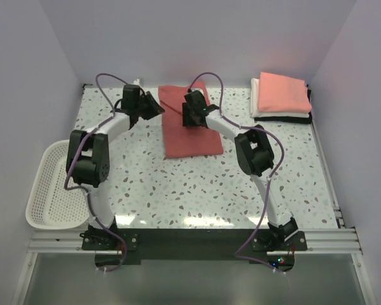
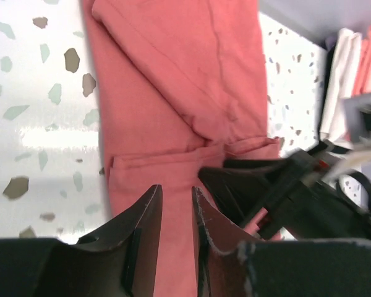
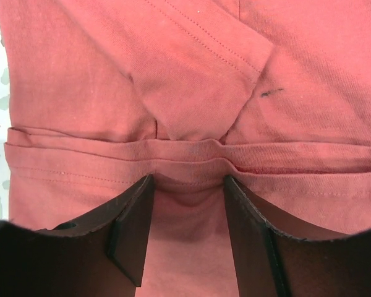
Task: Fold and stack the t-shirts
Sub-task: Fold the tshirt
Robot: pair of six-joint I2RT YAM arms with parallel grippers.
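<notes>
The dusty brick-red t-shirt's folded upper part (image 1: 176, 98) is lying flat. I expect the whole shirt (image 1: 192, 141) to slide and keep its folds when I pull its near edge.
A dusty brick-red t-shirt (image 1: 192, 136) lies partly folded at the back middle of the table. My right gripper (image 1: 192, 112) is over the shirt's upper part. In the right wrist view it (image 3: 188, 178) is open, its tips pressed on a bunched fold of the shirt (image 3: 111, 74). My left gripper (image 1: 153, 106) is at the shirt's back left edge. In the left wrist view its jaws (image 2: 176, 189) stand a narrow gap apart above the red cloth (image 2: 173, 93), holding nothing. A stack of folded shirts sits at the back right: salmon-pink (image 1: 282, 92) on white (image 1: 256, 96) on black (image 1: 286, 118).
A white mesh basket (image 1: 51, 187) hangs over the table's left edge, beside the left arm. The walls close in the back and both sides. The right arm's black gripper body (image 2: 284, 185) shows in the left wrist view, close to my left fingers.
</notes>
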